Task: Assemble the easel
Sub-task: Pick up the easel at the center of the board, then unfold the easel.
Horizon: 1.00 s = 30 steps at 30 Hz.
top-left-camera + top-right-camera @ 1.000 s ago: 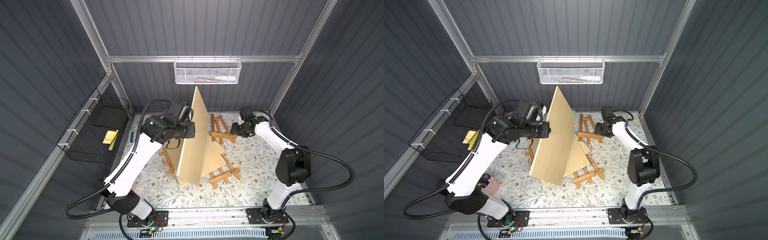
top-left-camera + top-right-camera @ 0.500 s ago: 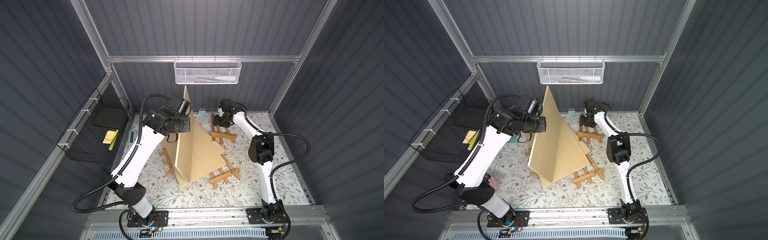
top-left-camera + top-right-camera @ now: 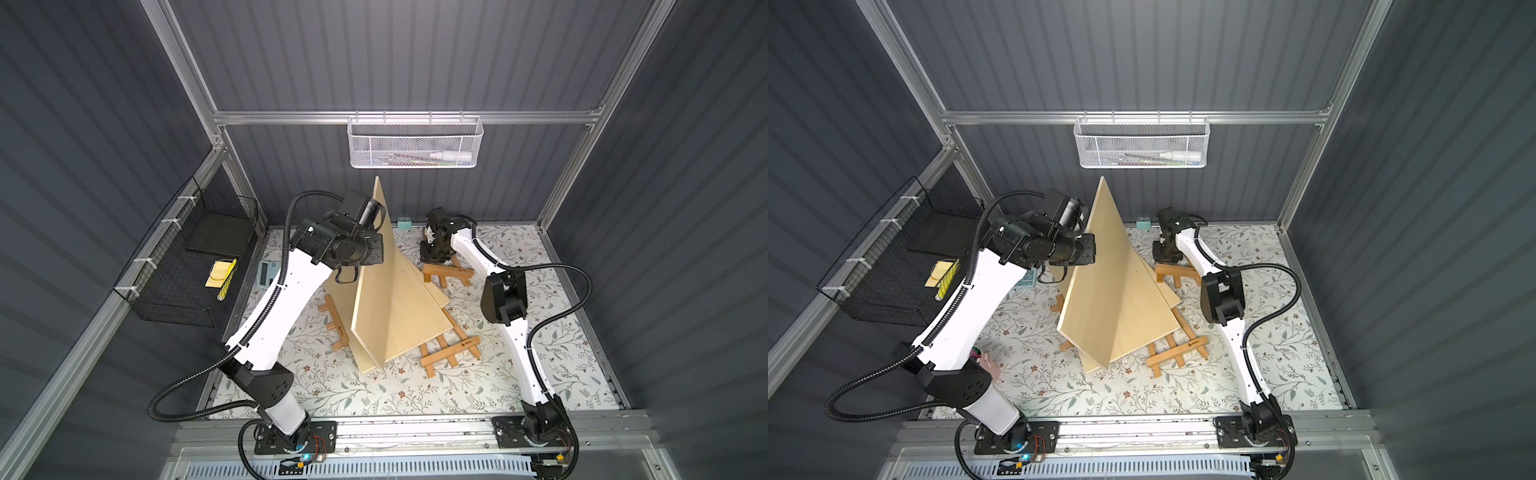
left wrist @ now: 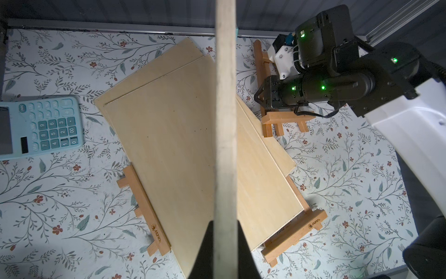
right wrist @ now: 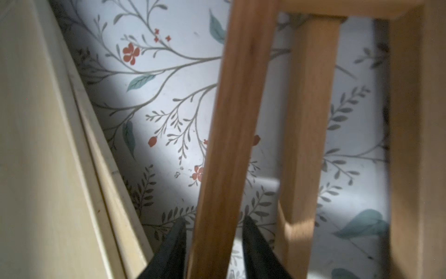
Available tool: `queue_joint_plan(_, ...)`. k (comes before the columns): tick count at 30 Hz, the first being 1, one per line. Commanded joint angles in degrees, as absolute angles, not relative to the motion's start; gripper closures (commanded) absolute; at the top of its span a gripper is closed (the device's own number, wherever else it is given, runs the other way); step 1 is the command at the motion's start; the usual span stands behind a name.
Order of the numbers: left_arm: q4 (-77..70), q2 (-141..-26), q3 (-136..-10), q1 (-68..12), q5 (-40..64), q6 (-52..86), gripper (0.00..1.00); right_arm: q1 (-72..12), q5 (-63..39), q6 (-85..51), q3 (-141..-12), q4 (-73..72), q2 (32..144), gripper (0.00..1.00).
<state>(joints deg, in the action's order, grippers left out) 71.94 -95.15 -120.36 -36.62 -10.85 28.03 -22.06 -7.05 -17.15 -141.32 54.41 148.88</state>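
Observation:
The back easel (image 3: 449,272) is lying flat next to the boards. My right gripper should lift it clear by its leg and set it upright on the open floral surface (image 3: 533,249).
My left gripper (image 4: 225,221) is shut on a thin pale wooden board (image 4: 225,120), held up on its edge above the table's middle in both top views (image 3: 374,307) (image 3: 1096,282). Two more boards (image 3: 415,307) lie flat beneath it, partly covering two small wooden easels, one at the left (image 3: 334,322) and one at the front right (image 3: 449,353). A third easel (image 3: 449,272) lies at the back. My right gripper (image 3: 432,255) (image 5: 214,221) sits over it, its fingers closing on either side of one easel leg (image 5: 236,120).
A light blue calculator (image 4: 41,125) lies left of the boards. A small teal block (image 3: 404,223) sits by the back wall. A black wire basket (image 3: 187,266) hangs on the left wall and a white mesh basket (image 3: 413,143) on the back rail.
My right arm has swung in from the right to the back easel, and its jaws have narrowed around a leg. My left arm has drawn the upright board slightly left.

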Motion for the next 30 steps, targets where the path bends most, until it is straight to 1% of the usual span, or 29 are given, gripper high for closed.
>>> queue_joint_plan(1,62.18,-94.59,-122.63,-36.03,-10.05,28.17,1.00,-22.06,-3.65,-15.20,-142.07,55.32,146.79,0.82)
queue_joint_plan(3,61.93,-95.52,-123.15,-36.04,-9.18,28.13,1.00,-21.89,-2.03,-14.23,-140.55,54.85,142.98,0.90)
queue_joint_plan(5,61.14,-96.01,-122.73,-35.99,-7.99,28.50,1.00,-21.80,-0.75,-13.29,-137.32,54.39,138.11,0.93)
queue_joint_plan(9,58.78,-96.16,-120.42,-36.05,-5.66,29.26,1.00,-21.71,-0.19,-11.38,-126.84,53.77,125.78,0.98)
queue_joint_plan(15,55.44,-95.10,-118.17,-36.04,-5.69,29.80,1.00,-21.71,-2.55,-8.27,-111.75,55.15,110.31,0.99)
queue_joint_plan(20,55.28,-95.10,-118.21,-36.08,-5.53,29.64,1.00,-22.01,2.28,-7.87,-109.61,67.91,108.31,1.00)
queue_joint_plan(24,55.86,-95.52,-119.05,-36.12,-5.57,28.89,1.00,-22.24,2.48,-9.20,-100.12,68.00,103.19,1.00)
queue_joint_plan(26,56.00,-95.78,-119.06,-36.12,-5.45,28.32,1.00,-22.24,-0.28,-9.23,-98.62,69.03,101.98,1.00)
queue_joint_plan(28,55.88,-95.93,-118.83,-36.12,-5.78,27.90,1.00,-22.13,-6.39,-9.31,-95.25,64.42,97.46,1.00)
queue_joint_plan(29,55.74,-96.14,-118.77,-36.12,-5.72,27.62,1.00,-21.62,-7.10,-10.78,-91.69,59.67,93.97,1.00)
queue_joint_plan(30,55.45,-96.28,-118.74,-36.12,-5.51,27.49,1.00,-21.36,-2.08,-11.97,-91.31,59.49,93.05,1.00)
